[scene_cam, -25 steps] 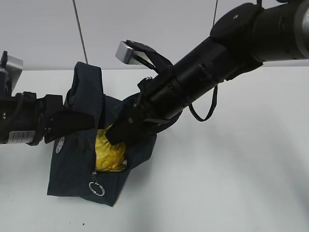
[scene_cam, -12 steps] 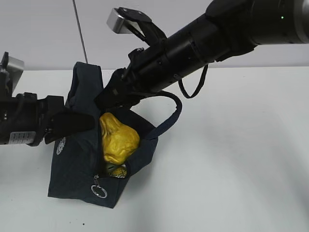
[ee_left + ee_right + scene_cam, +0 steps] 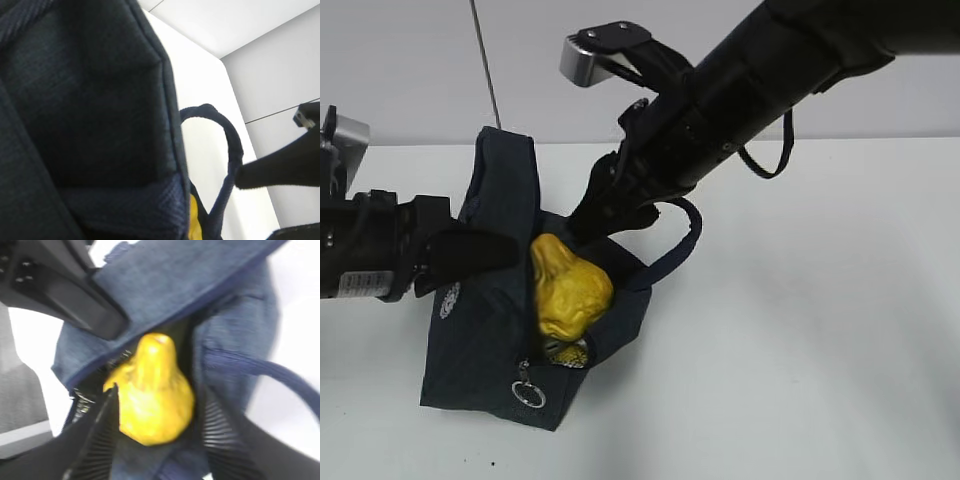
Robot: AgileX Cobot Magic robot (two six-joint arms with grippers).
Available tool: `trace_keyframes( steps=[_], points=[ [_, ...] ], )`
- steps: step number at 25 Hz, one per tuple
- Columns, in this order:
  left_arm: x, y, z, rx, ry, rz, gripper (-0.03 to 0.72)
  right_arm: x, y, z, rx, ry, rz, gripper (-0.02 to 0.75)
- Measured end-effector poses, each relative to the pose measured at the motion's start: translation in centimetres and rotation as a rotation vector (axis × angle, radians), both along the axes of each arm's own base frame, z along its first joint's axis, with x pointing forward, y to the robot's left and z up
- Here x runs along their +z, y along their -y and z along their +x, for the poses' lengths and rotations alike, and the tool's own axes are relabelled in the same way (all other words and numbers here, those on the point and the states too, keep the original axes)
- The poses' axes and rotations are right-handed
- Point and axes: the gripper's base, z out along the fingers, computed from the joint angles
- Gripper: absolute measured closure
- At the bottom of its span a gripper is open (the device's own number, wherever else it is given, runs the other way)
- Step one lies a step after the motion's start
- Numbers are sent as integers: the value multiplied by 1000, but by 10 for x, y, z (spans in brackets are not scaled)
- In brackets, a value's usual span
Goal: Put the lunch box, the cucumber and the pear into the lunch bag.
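The pear's top [image 3: 551,252] sticks out of the slumped lunch bag, so my right gripper should grab the lunch bag's free rim [image 3: 623,268] while my left gripper raises the lunch bag's other rim.
The dark navy lunch bag [image 3: 480,340] stands open on the white table. The yellow pear [image 3: 568,290] sits upright in its mouth, top poking out. My right gripper [image 3: 600,218] hangs open just above and behind the pear, touching nothing. In the right wrist view the pear [image 3: 152,390] lies between my spread ribbed fingers [image 3: 97,435]. My left gripper [image 3: 470,250] is shut on the bag's left edge and holds it open. Bag fabric [image 3: 85,100] fills the left wrist view, hiding that gripper's jaws. The lunch box and cucumber are out of view.
The bag's loop handle [image 3: 685,235] arches under my right arm and also shows in the left wrist view [image 3: 225,150]. The metal ring pull [image 3: 528,395] hangs at the bag's front. The white table [image 3: 800,350] stretches to the right.
My right gripper has let go of the pear, lifted out of the bag and drawn back up to the right. The pear stays in the bag's mouth. The left arm has not moved.
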Motion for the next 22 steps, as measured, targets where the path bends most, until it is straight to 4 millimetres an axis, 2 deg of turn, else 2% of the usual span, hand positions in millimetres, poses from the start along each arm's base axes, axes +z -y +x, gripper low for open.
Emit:
trace_keyframes(
  steps=[3,6,15,22],
  points=[
    [2,2,-2,-23,3,-25,708,8,6,1,-54,19,-47,295],
    [4,3,-3,-45,5,-49,707,6,11,3,-92,22,-112,279],
    [5,5,-4,-60,4,-63,700,-6,17,4,-105,-14,-209,276],
    [5,8,-12,-160,5,-57,693,-14,16,1,-78,-84,-232,273]
  ],
)
